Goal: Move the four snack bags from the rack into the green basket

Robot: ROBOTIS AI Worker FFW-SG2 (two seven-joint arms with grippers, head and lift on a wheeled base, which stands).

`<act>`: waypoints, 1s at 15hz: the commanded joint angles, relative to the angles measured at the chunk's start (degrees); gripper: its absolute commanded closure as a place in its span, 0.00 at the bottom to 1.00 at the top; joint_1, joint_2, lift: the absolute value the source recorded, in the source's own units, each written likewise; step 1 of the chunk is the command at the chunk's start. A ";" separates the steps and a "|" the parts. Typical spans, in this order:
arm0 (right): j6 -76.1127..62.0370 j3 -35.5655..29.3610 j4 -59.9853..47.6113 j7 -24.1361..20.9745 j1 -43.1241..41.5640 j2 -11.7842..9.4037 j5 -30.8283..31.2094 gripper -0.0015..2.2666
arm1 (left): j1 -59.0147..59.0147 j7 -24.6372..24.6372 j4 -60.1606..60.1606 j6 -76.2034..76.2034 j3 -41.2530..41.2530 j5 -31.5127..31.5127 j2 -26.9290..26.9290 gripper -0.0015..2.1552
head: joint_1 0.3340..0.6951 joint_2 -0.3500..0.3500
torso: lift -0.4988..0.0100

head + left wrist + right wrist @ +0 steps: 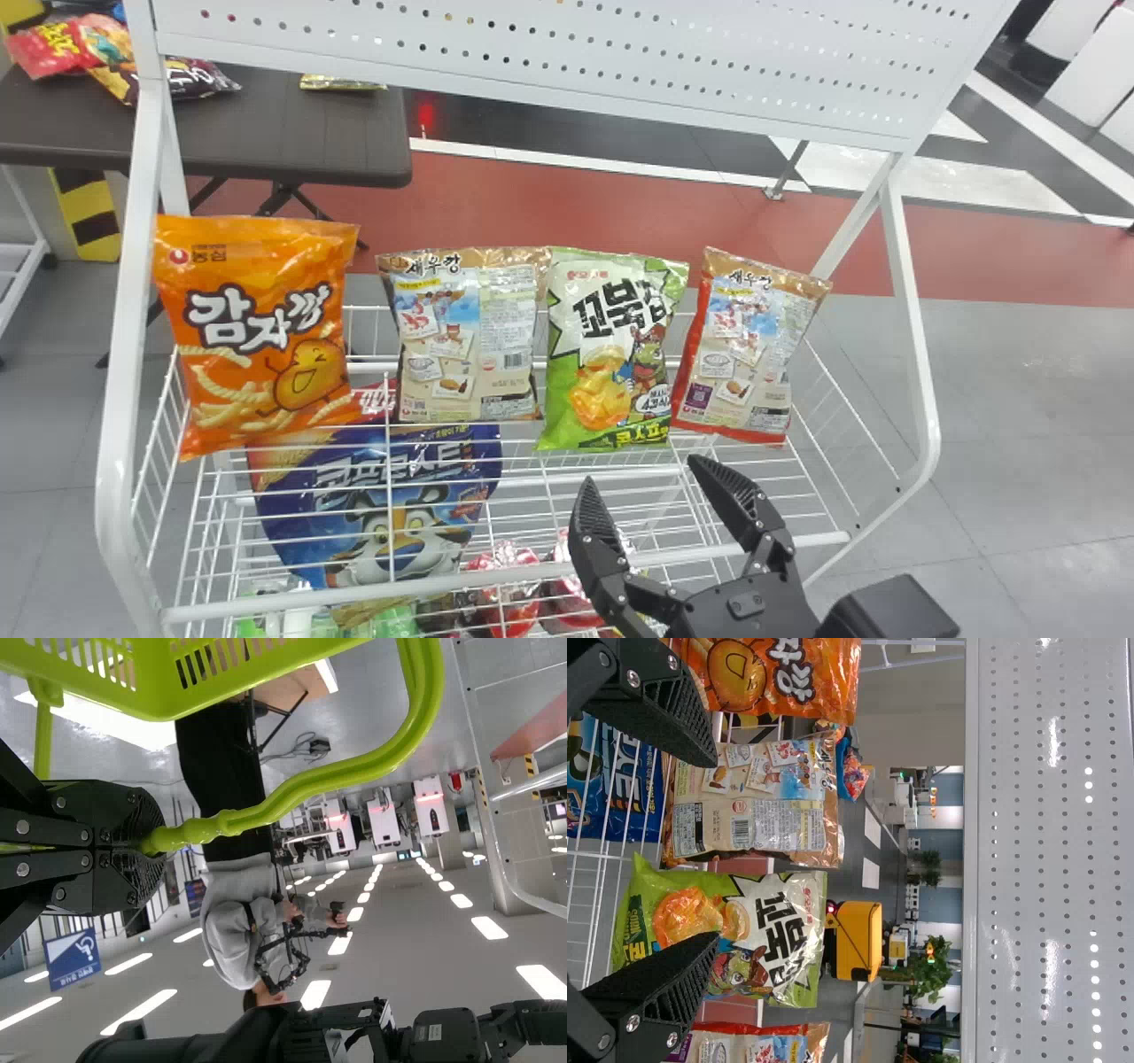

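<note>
The blue bag's red top should come into view behind the brown snack bag (465,336) when I lift the brown bag, because a red patch (376,400) peeks out beside the brown bag.
Four snack bags stand in a row on the wire rack: an orange bag (266,337), a brown-topped bag (469,337), a green-and-white bag (611,350) and a red-edged bag (749,346). My right gripper (651,487) is open in front of the row, below the green-and-white bag, holding nothing. In the right wrist view the same gripper (713,850) has its fingers apart, with the green-and-white bag (744,930) and the brown-topped bag (753,802) beyond. My left gripper (146,843) is closed on the handle (319,784) of the green basket (151,691).
The rack's white frame (128,354) and a perforated panel (549,62) bound the bags at the sides and above. On a lower level lie a blue bag (390,505) and red packages. A dark table (292,133) with more bags stands behind on the left.
</note>
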 commanded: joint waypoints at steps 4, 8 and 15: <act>-0.16 0.00 0.44 0.00 -0.30 -0.15 0.00 0.06 | 0.02 0.00 -0.19 0.00 -0.05 -0.18 0.00 0.75 | 1.00 0.00 | 0.98; -0.69 0.09 1.05 0.00 -0.65 -0.15 -0.09 0.06 | 0.02 -0.09 -0.27 0.00 -0.05 -0.18 0.08 0.75 | 1.00 0.00 | 0.98; 1.60 6.68 16.17 -0.88 -18.67 0.20 0.61 0.06 | 0.02 -0.09 -0.45 0.18 -1.37 -0.70 0.00 0.75 | 1.00 0.00 | 0.98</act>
